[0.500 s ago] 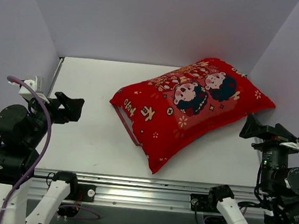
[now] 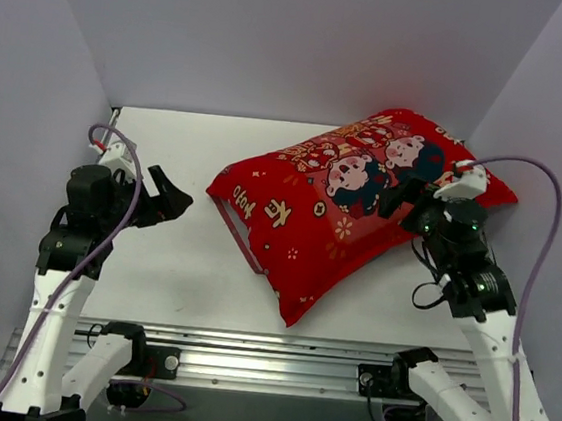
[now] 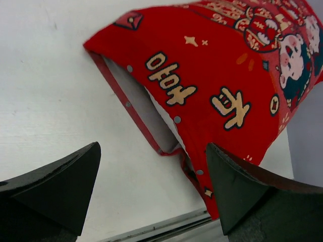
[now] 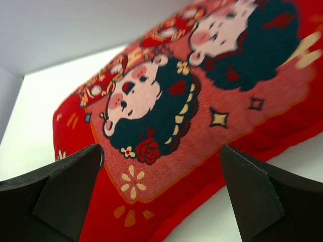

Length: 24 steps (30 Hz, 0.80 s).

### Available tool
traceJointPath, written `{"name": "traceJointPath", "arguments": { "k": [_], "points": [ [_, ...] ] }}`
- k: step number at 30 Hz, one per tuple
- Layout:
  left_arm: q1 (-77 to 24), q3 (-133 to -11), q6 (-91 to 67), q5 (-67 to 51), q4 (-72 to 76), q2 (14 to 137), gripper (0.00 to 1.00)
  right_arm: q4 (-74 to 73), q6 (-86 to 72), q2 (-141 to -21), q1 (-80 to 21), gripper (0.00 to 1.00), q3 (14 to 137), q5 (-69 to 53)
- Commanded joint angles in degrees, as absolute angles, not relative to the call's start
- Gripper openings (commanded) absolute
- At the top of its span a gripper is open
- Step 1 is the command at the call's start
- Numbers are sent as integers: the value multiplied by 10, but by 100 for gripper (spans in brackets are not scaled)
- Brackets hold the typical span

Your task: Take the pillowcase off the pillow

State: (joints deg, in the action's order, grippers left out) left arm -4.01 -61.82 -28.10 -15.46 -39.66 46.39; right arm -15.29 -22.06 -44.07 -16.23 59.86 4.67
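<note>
My left gripper should keep moving in until its fingers close on the top fabric (image 2: 253, 175) by the pillowcase's opening, because the pillowcase's opening (image 2: 234, 227) faces it across clear table.
The bright red pillowcase (image 2: 353, 198) with its two cartoon children lies slantwise on the table, right of centre, with the pillow inside. Its open mouth faces left, and a strip of white pillow (image 2: 243, 229) shows there. In the left wrist view the mouth gapes, lined with small snaps, and the pale pillow (image 3: 144, 103) shows inside the pillowcase (image 3: 227, 75). My left gripper (image 2: 174, 199) hangs open just left of the mouth, apart from it; its jaws (image 3: 152, 151) are empty. My right gripper (image 2: 403, 198) hovers open over the pillowcase's right part, and the printed fabric (image 4: 166, 101) fills the view between its fingers (image 4: 160, 151).
The white table (image 2: 155, 258) is boxed in by pale walls on the left, back and right. A metal rail (image 2: 266, 355) runs along the near edge above the arm bases. The pillowcase's far right corner lies close to the right wall.
Both arms have swung in from the sides. The left gripper has moved right towards the open mouth; the right gripper has moved left and up over the pillowcase. The pillowcase has not moved.
</note>
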Motion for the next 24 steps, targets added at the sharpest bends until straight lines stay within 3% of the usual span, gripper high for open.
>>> {"name": "traceJointPath", "arguments": {
  "k": [1,8,18,24],
  "points": [
    [-38,-590,-329,-209,-322,503,94,-82,-266,-517,-170,100,590,-33],
    [-86,-568,-366,-214,-184,609,94,-13,-286,-632,-219,100,586,70],
    [-164,-700,-388,-208,-48,873,94,-12,-370,-611,-232,100,506,216],
    [-199,-745,-426,-244,34,1006,94,24,-374,-626,-205,100,476,158]
  ]
}}
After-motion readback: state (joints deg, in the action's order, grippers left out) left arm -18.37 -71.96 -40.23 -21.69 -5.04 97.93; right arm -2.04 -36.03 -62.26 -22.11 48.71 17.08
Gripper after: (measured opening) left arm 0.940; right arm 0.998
